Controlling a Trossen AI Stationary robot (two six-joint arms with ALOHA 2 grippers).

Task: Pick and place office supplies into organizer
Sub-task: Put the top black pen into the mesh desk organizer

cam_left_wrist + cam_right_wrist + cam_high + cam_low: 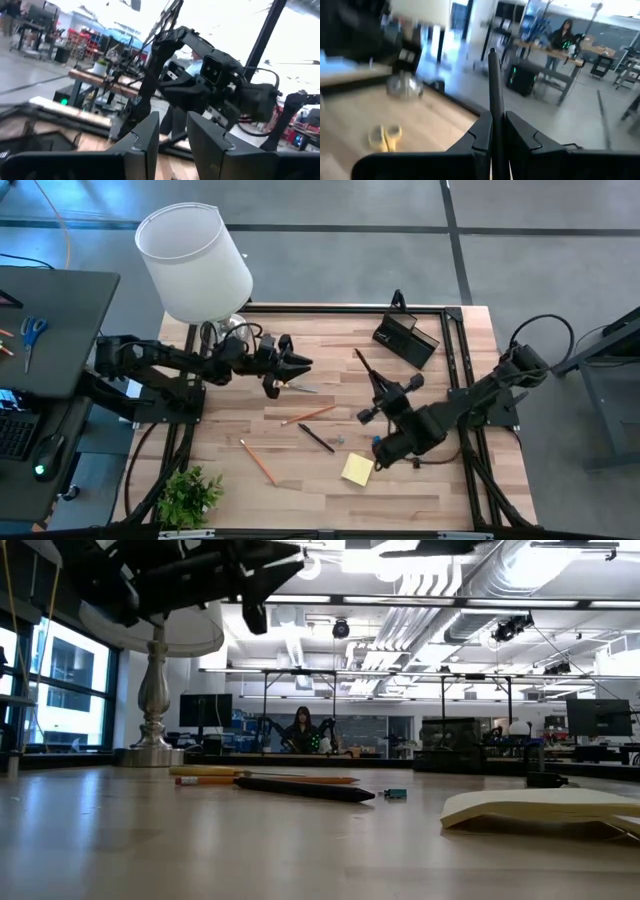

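Observation:
I can see the dark pen (496, 97) lying straight along my right gripper's fingers, so I should take its loose end (358, 353) with my left gripper and hold it pointing down before it goes into the organizer.
My right gripper (381, 387) hangs above the table's middle right, shut on a thin dark pen (364, 363). My left gripper (300, 364) hovers over the middle left, and its fingers (145, 135) stand open with nothing between them. On the wood lie an orange pencil (306, 416), a black pen (318, 438), a second orange pencil (258, 462), a yellow sticky-note pad (357, 469), a small blue piece (395, 794) and the yellow-handled scissors (385, 137). The black organizer (405, 338) stands at the far right. My right gripper pinches the dark pen's lower part (493, 117) between its two fingers. The pen runs along the fingers, and its free end (491, 52) sticks out well past their tips. It is lifted clear of the table.
A white lamp (195, 260) stands at the far left corner, its metal base (153, 710) on the table. A small green plant (190, 495) sits at the near left corner. A black frame (340, 308) edges the far side. A person (301, 728) stands far behind.

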